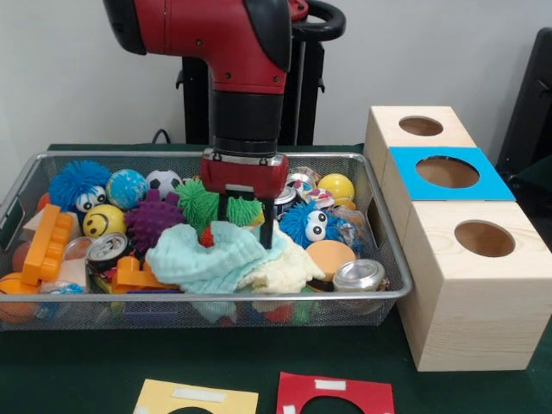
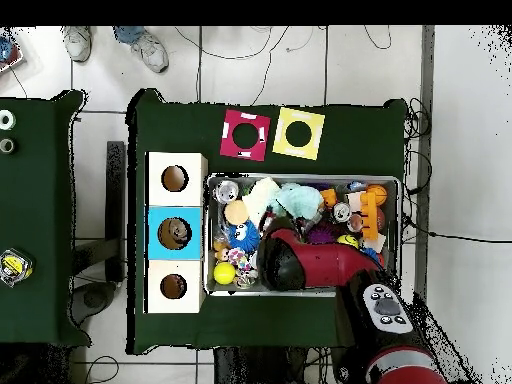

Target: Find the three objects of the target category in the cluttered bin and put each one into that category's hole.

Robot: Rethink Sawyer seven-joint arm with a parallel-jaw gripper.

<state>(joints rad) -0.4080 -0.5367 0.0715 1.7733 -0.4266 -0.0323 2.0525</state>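
A small red piece (image 1: 207,237) sticks out from behind the light blue cloth (image 1: 207,263), so I expect colorful spiky balls to be hidden underneath when I lift the cloth.
A wire bin (image 1: 386,293) (image 2: 302,179) is piled with toys, cans and cloths. My gripper (image 1: 244,226) hangs open over its middle, fingertips down at a light blue cloth (image 1: 203,259) that lies beside a pale yellow cloth (image 1: 280,269). Nothing is held between the fingers. A small red spiky piece (image 1: 207,238) shows from behind the blue cloth by the left finger. Green spiky balls (image 1: 197,201) lie just behind the gripper. Three wooden boxes stand beside the bin, and the middle one (image 1: 447,173) (image 2: 175,232) has a blue top around its hole. In the overhead view the arm (image 2: 310,265) hides the gripper.
Around the gripper lie a purple spiky ball (image 1: 153,221), a blue fuzzy ball with eyes (image 1: 310,224), a yellow smiley ball (image 1: 103,221), cans (image 1: 359,274) and an orange brick (image 1: 47,246). A red card (image 2: 245,135) and a yellow card (image 2: 298,132) lie by the bin. A person's shoes (image 2: 150,50) show at the edge.
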